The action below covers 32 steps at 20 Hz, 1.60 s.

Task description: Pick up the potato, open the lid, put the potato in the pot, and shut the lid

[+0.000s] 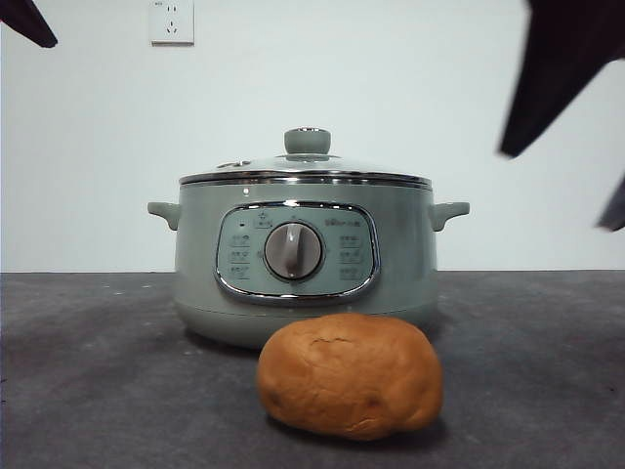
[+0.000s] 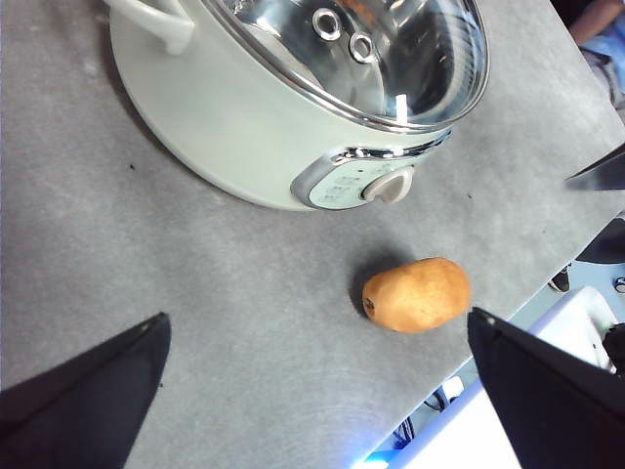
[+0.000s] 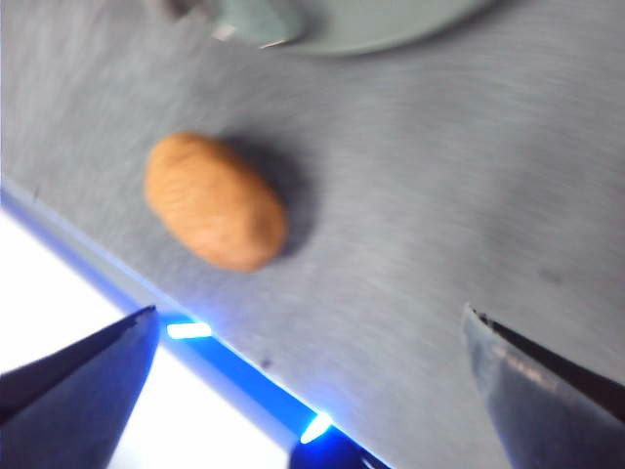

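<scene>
The green knob (image 1: 308, 142) stands at the middle of the glass lid (image 1: 305, 172). I expect the glass lid will come off in one piece when I open it.
The orange-brown potato (image 1: 350, 376) lies on the grey table in front of the pale green pot (image 1: 305, 256). The glass lid (image 1: 305, 168) with its green knob sits shut on the pot. The potato shows in the left wrist view (image 2: 417, 294) and the right wrist view (image 3: 215, 200). My left gripper (image 2: 317, 386) is open and empty, high above the table near the potato and pot (image 2: 244, 107). My right gripper (image 3: 312, 376) is open and empty, above the table beside the potato. In the front view a dark arm (image 1: 557, 68) enters from the upper right.
The grey table (image 1: 98, 391) ends at a front edge close to the potato, with a blue-lit strip (image 3: 244, 386) beyond it. A wall socket (image 1: 172, 21) is on the white wall behind. A black arm tip (image 1: 27, 21) shows at the top left.
</scene>
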Available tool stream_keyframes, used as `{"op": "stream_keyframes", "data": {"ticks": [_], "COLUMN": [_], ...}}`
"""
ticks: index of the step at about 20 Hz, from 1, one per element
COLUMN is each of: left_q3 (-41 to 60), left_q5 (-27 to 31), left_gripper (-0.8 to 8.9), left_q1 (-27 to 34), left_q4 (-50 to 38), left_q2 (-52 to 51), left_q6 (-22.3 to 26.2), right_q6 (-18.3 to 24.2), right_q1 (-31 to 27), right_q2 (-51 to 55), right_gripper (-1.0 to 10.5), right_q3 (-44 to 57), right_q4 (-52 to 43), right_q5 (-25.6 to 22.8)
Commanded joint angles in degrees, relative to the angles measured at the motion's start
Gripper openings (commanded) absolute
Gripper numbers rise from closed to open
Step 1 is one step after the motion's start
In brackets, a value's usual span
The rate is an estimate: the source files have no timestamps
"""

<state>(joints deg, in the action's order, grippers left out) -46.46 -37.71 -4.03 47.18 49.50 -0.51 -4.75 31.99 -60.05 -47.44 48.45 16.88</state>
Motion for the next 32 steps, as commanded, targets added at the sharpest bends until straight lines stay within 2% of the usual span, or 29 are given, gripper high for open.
{"op": "stream_keyframes", "data": {"ticks": [1,4,8,11,17,18,22,26,29,32], "left_q3": [-0.15,-0.15,-0.15,-0.15,-0.15,-0.15,-0.15,-1.44,-5.31,-10.8], "left_q5": [-0.24,-0.24,-0.22,-0.22,-0.22,-0.22,-0.24,-0.2,1.44,4.72], "left_gripper": [5.98,5.98,5.98,5.98,5.97,5.97,5.97,5.97,5.97,5.97], "left_q1": [-0.2,-0.2,-0.2,-0.2,-0.2,-0.2,-0.52,-3.15,-6.54,-10.82], "left_q4": [0.13,0.76,1.46,1.55,1.64,1.64,0.68,-3.34,-3.78,-4.72], "left_q2": [0.02,0.02,0.02,0.02,0.02,0.02,0.02,1.53,5.75,11.37], "left_q6": [0.96,0.98,1.07,1.07,1.09,1.09,1.03,-1.14,-1.38,-1.16], "right_q6": [-1.27,-1.05,-0.07,1.53,2.01,2.01,2.03,0.83,0.42,-1.33], "right_q1": [6.47,13.97,20.26,22.64,23.21,23.21,23.17,23.1,23.08,23.08], "right_q2": [-3.52,-8.48,-14.71,-18.84,-25.51,-26.23,-27.93,-25.44,-19.65,-12.61], "right_gripper": [6.0,6.0,6.0,6.0,5.9,5.5,-0.3,-0.1,-0.1,0.0], "right_q3": [-0.26,-0.28,-0.28,-0.28,-0.28,-0.28,-0.28,-0.35,-1.44,-4.96], "right_q4": [-3.04,-7.72,-14.25,-17.62,-22.69,-23.26,-24.24,-23.12,-16.57,-4.57], "right_q5": [-2.67,-6.38,-11.1,-14.4,-14.32,-14.29,-14.1,-14.23,-14.67,-22.21]}}
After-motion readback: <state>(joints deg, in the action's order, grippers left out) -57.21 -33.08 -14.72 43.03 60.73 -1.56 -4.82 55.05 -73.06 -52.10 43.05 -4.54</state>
